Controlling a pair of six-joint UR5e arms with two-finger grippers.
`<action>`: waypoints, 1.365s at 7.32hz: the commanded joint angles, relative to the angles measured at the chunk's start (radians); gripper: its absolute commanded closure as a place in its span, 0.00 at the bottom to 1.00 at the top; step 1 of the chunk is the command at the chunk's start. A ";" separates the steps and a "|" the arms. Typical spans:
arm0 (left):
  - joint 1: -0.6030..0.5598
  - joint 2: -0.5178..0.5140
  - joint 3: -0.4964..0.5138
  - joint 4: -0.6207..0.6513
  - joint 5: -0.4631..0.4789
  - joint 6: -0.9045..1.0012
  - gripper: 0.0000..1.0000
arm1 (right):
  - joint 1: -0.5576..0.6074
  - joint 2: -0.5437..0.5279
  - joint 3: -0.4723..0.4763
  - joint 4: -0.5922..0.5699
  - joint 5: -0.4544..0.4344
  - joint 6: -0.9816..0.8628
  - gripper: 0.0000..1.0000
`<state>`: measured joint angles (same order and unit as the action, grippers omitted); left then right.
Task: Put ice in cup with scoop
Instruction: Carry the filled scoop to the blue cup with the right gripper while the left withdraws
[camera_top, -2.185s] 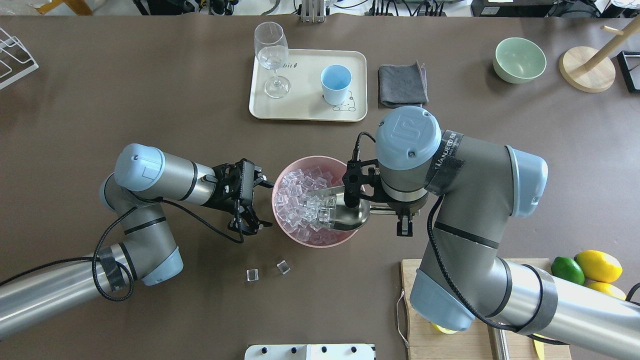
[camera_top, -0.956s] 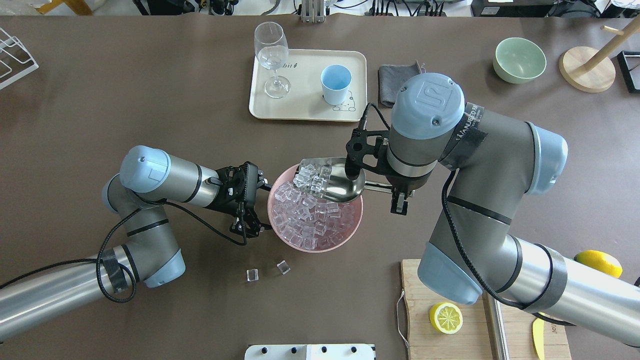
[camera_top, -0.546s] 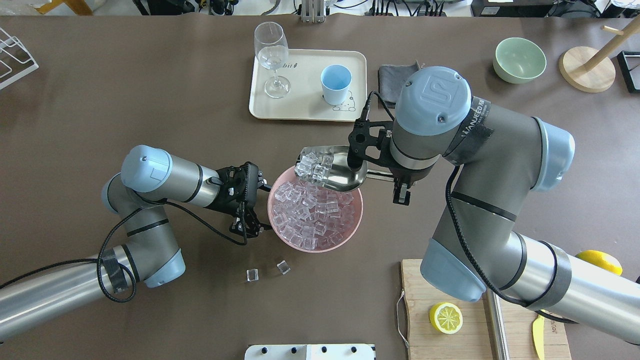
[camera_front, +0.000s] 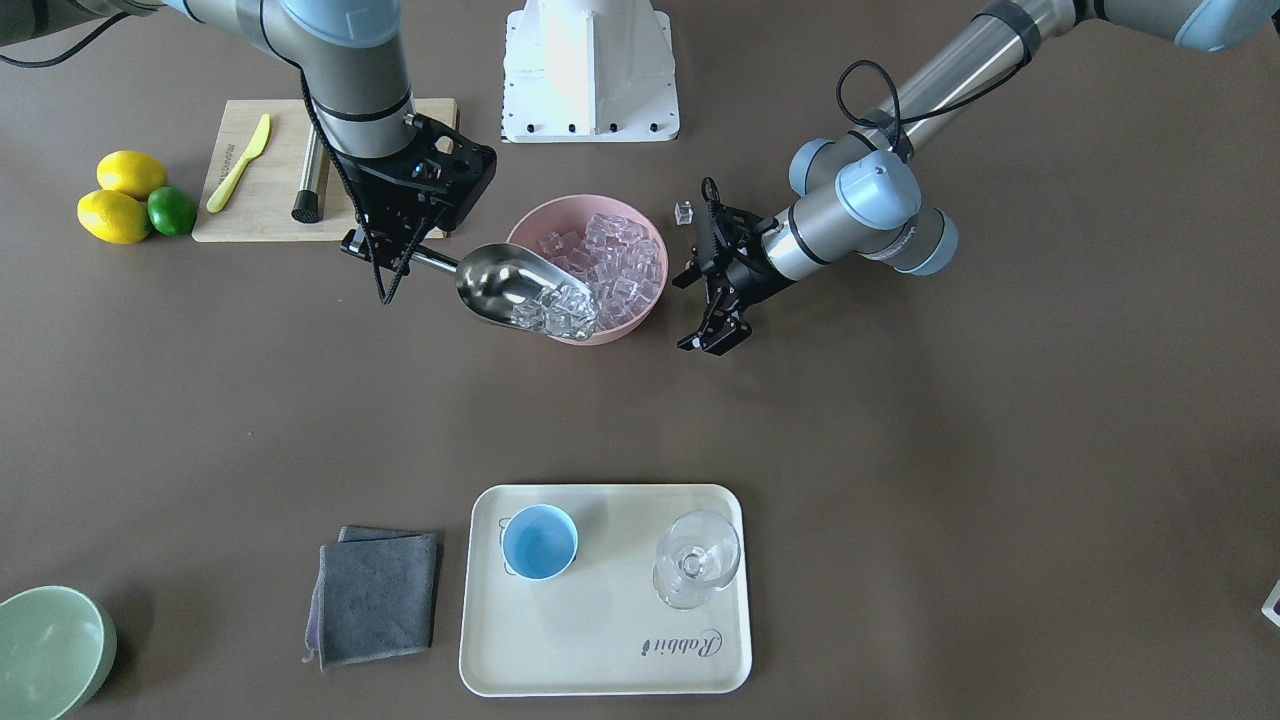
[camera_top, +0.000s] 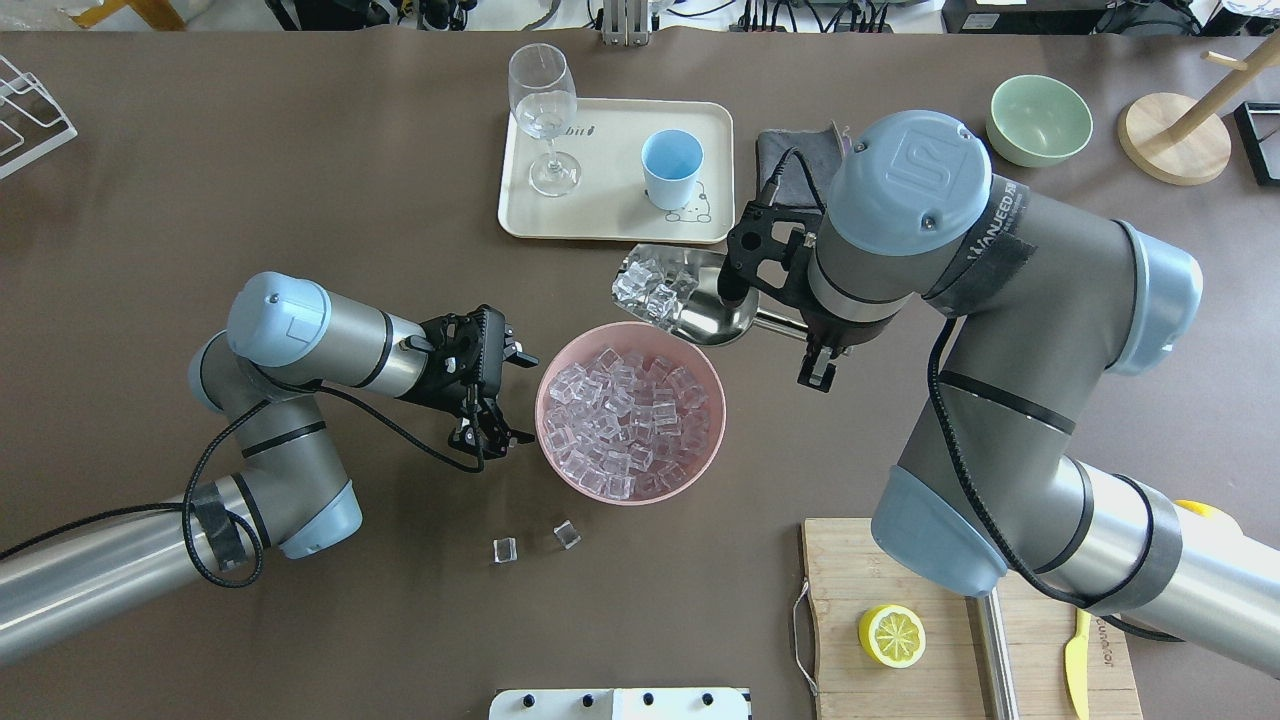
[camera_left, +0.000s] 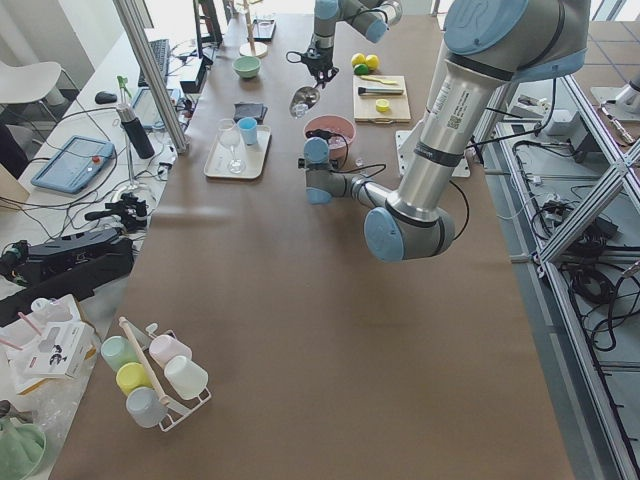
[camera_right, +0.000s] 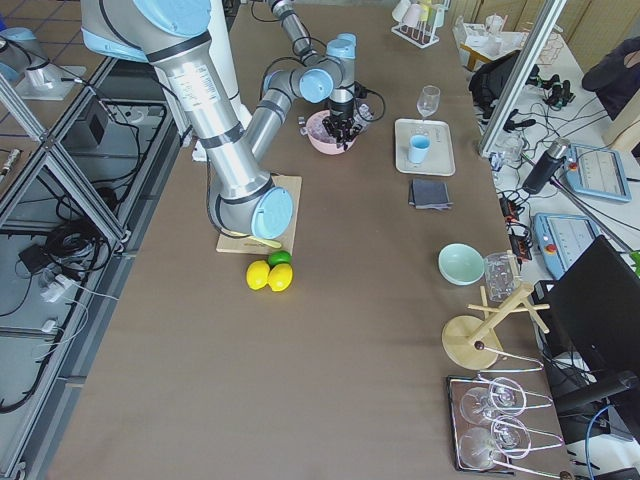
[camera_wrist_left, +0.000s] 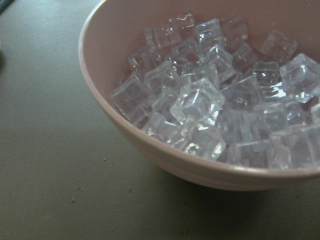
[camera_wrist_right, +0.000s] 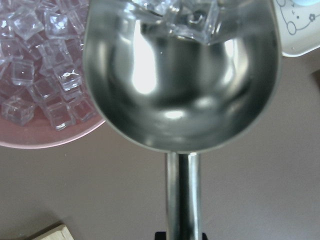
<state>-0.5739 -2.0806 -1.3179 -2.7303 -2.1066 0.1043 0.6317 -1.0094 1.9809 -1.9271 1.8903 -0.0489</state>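
Observation:
The robot's right gripper should move the scoop outward and turn it toward the light-blue cup (camera_front: 540, 542) before pouring, because the scoop's edge (camera_front: 585, 317) points across the pink bowl.
My right gripper (camera_top: 800, 335) is shut on the rod handle of the steel scoop (camera_top: 690, 300), which also shows in the front view (camera_front: 505, 288). The scoop holds several ice cubes (camera_top: 655, 285) and hangs above the table between the pink bowl (camera_top: 541, 415) and the tray (camera_top: 610, 215). The bowl is full of ice (camera_top: 630, 415). The light-blue cup (camera_top: 671, 165) stands empty on the tray. My left gripper (camera_top: 512, 398) is open and empty, just left of the bowl's rim.
A wine glass (camera_top: 543, 110) stands on the tray left of the cup. Two loose cubes (camera_top: 505, 549) lie on the table near the bowl. A grey cloth (camera_top: 775, 160), a green bowl (camera_top: 1038, 120) and a cutting board (camera_top: 850, 620) with a lemon half are to the right.
My right arm lifted the scoop with ice out of the pink bowl and carried it toward the tray. My left gripper drew back a little from the bowl's rim.

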 joint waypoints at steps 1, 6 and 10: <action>-0.066 0.028 -0.004 0.003 -0.061 0.000 0.02 | 0.051 -0.012 -0.004 0.002 0.097 0.296 1.00; -0.234 0.192 -0.208 0.306 -0.128 0.000 0.02 | 0.051 -0.063 -0.055 0.387 -0.171 0.678 1.00; -0.455 0.241 -0.236 0.691 -0.329 0.000 0.02 | 0.051 -0.014 -0.089 0.204 0.050 0.670 1.00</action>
<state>-0.9651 -1.8709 -1.5308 -2.1208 -2.4078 0.1055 0.6819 -1.0564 1.8990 -1.6022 1.8603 0.6211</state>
